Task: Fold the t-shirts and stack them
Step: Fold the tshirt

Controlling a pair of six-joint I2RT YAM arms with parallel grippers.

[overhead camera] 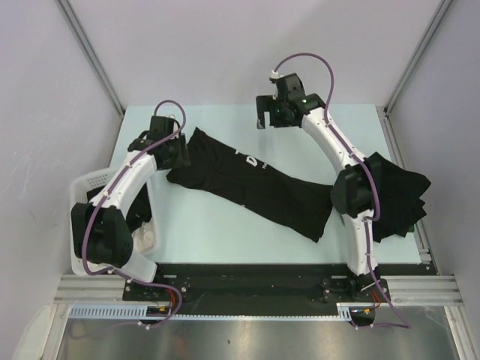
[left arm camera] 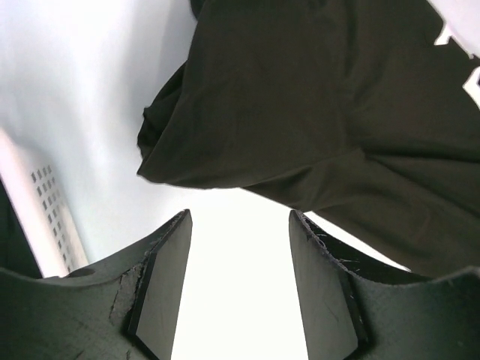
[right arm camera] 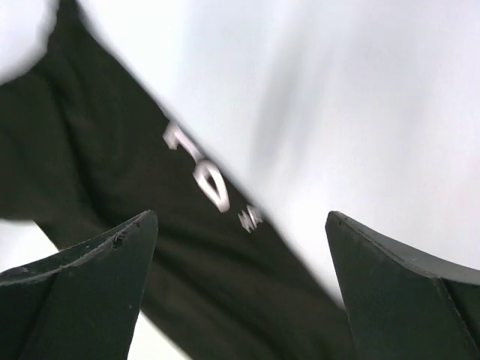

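Note:
The end of the black t-shirt near the basket is crooked with a layer poking out (left arm camera: 158,117), so the robot's left gripper should go outward and down and pinch that end (left arm camera: 193,154) before it folds.
One black t-shirt (overhead camera: 255,187), folded into a long strip, lies diagonally across the table, with white lettering (overhead camera: 250,160) near its far edge. My left gripper (overhead camera: 180,152) sits at the strip's left end; the left wrist view shows it (left arm camera: 240,217) open with only bare table between the fingers and the shirt (left arm camera: 322,112) just ahead. My right gripper (overhead camera: 267,120) hangs wide open above the far side of the table. In the right wrist view it (right arm camera: 241,217) holds nothing, and the shirt (right arm camera: 112,187) with its lettering (right arm camera: 202,176) lies below. More black t-shirts (overhead camera: 397,195) are heaped at the right edge.
A white lattice basket (overhead camera: 84,185) stands at the left edge beside my left arm, with dark cloth inside; its wall (left arm camera: 45,202) shows in the left wrist view. The right arm's elbow overlaps the heap at the right. Grey walls close in the table.

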